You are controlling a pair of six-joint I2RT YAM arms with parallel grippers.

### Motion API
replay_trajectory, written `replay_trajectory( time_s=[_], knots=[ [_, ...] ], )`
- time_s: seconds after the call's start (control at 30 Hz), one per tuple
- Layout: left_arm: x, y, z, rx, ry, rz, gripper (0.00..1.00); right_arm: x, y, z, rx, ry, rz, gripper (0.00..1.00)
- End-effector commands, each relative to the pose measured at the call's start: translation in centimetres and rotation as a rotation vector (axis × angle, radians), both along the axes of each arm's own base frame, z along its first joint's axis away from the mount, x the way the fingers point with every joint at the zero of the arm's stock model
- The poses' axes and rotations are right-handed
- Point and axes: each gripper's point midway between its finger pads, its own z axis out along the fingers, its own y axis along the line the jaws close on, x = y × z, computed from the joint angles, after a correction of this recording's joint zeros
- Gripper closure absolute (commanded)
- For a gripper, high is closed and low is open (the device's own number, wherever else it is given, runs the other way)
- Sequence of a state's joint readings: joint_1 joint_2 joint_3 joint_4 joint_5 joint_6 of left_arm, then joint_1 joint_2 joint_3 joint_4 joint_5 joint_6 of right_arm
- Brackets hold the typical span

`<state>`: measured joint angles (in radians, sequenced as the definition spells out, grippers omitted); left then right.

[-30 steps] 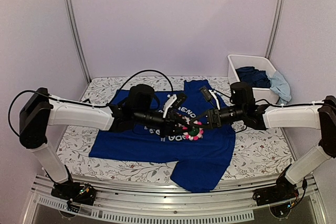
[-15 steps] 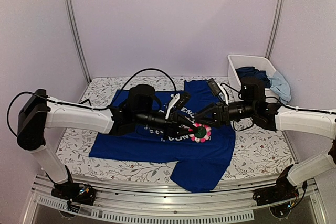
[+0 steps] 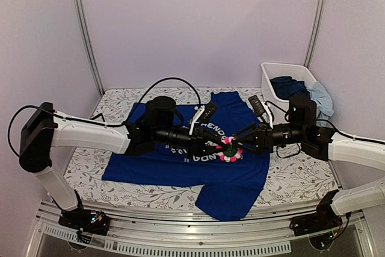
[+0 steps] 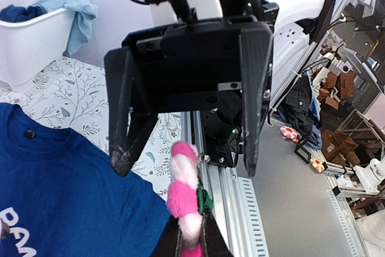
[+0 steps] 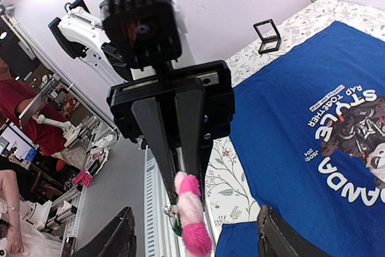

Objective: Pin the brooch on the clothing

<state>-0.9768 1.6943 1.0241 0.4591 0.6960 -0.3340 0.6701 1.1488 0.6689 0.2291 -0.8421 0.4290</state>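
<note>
My right gripper should take the brooch's opposite edge [image 4: 183, 151], because my left gripper is pinching the brooch's petals beside its silver clasp [image 5: 170, 209] and this will free my left gripper for the clasp.
The royal-blue T-shirt [image 3: 180, 164] with white lettering lies flat on the flowered table; it also shows in the left wrist view [image 4: 60, 191] and the right wrist view [image 5: 319, 130]. The pink flower brooch [image 3: 228, 149] is held above the shirt's print. My left gripper [image 3: 218, 146] is shut on the brooch, which shows edge-on between its fingers in the left wrist view [image 4: 183, 194] and in the right wrist view [image 5: 192, 218]. My right gripper [image 3: 242, 142] is open, its fingers [image 5: 283, 239] spread wide, facing the brooch from the right without touching it.
A white bin [image 3: 289, 85] with bunched dark-blue and light-blue clothes stands at the back right. A small black open frame [image 5: 267, 34] stands on the table left of the shirt. The table's metal front rail [image 3: 180, 233] runs along the near edge.
My right gripper let go of the brooch, opened and drew back to the right. My left gripper kept hold of the brooch and shifted it slightly right.
</note>
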Motion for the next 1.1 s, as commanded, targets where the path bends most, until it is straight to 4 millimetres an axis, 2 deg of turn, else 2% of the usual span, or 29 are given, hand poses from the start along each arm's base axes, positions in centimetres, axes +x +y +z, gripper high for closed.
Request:
replay_trajectory(
  time_s=[0.0, 0.07, 0.17, 0.27, 0.37, 0.6, 0.8, 1.07],
  knots=[
    [-0.3, 0.4, 1.0, -0.043, -0.034, -0.016, 1.0, 0.2, -0.2, -1.9, -0.016, 0.025, -0.037, 0.28],
    [-0.4, 0.4, 1.0, -0.045, -0.034, -0.022, 1.0, 0.0, -0.2, -1.2, 0.008, -0.01, -0.023, 0.26],
    [-0.5, 0.4, 1.0, -0.041, -0.034, -0.024, 1.0, -0.2, 0.0, -1.2, 0.007, -0.028, 0.004, 0.31],
    [-0.7, 0.4, 1.0, -0.04, -0.038, -0.027, 1.0, -0.2, 0.2, -1.6, 0.008, -0.023, 0.017, 0.41],
    [-0.8, 0.3, 1.1, -0.044, -0.045, -0.033, 1.0, 0.0, 0.4, -1.8, 0.014, -0.008, 0.015, 0.57],
    [-1.1, 0.2, 1.2, -0.043, -0.056, -0.046, 1.0, 0.2, 0.6, -1.6, 0.029, -0.015, 0.018, 0.6],
    [-1.3, 0.0, 1.3, -0.042, -0.079, -0.051, 1.0, 0.8, 0.9, -1.5, 0.027, -0.008, 0.001, 0.7],
    [-1.5, 0.0, 1.5, -0.044, -0.121, -0.055, 1.0, 1.6, 1.2, -3.0, -0.009, 0.05, -0.028, 0.8]
  ],
)
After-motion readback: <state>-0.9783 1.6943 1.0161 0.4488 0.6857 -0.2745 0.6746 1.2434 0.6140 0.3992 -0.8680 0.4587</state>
